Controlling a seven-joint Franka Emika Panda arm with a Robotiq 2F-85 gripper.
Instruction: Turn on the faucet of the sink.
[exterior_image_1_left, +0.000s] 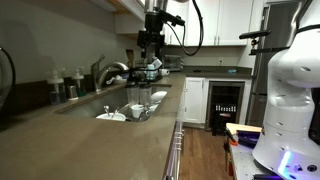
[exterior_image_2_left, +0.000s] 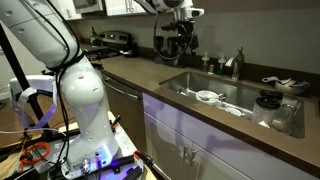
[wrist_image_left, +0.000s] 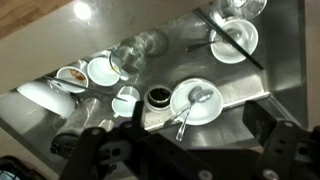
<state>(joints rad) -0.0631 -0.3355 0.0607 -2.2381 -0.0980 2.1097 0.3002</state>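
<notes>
My gripper is pointing down at the dishes in the sink (wrist_image_left: 197, 102). I should tilt my gripper level and move it toward the faucet at the back rim (exterior_image_2_left: 237, 64).
The faucet (exterior_image_1_left: 111, 70) (exterior_image_2_left: 238, 62), an arched grey metal spout, stands at the back rim of the sink (exterior_image_1_left: 80, 106) (exterior_image_2_left: 181, 86). In both exterior views my gripper (exterior_image_1_left: 150, 52) (exterior_image_2_left: 179, 47) hangs well above the counter and apart from the faucet. It is right of the faucet in one and left of it in the other. The wrist view looks down into the sink (wrist_image_left: 245, 88), and my gripper (wrist_image_left: 190, 150) is open with nothing between its dark fingers (wrist_image_left: 285, 140). No faucet shows in that view.
Dishes lie in the basin: a white bowl with a spoon (wrist_image_left: 192, 103), another bowl under a dark utensil (wrist_image_left: 232, 40), glasses (wrist_image_left: 140, 48) and small cups (wrist_image_left: 126, 100). Clear bottles (exterior_image_1_left: 62, 86) stand beside the faucet. A white robot body (exterior_image_2_left: 80, 95) stands before the cabinets.
</notes>
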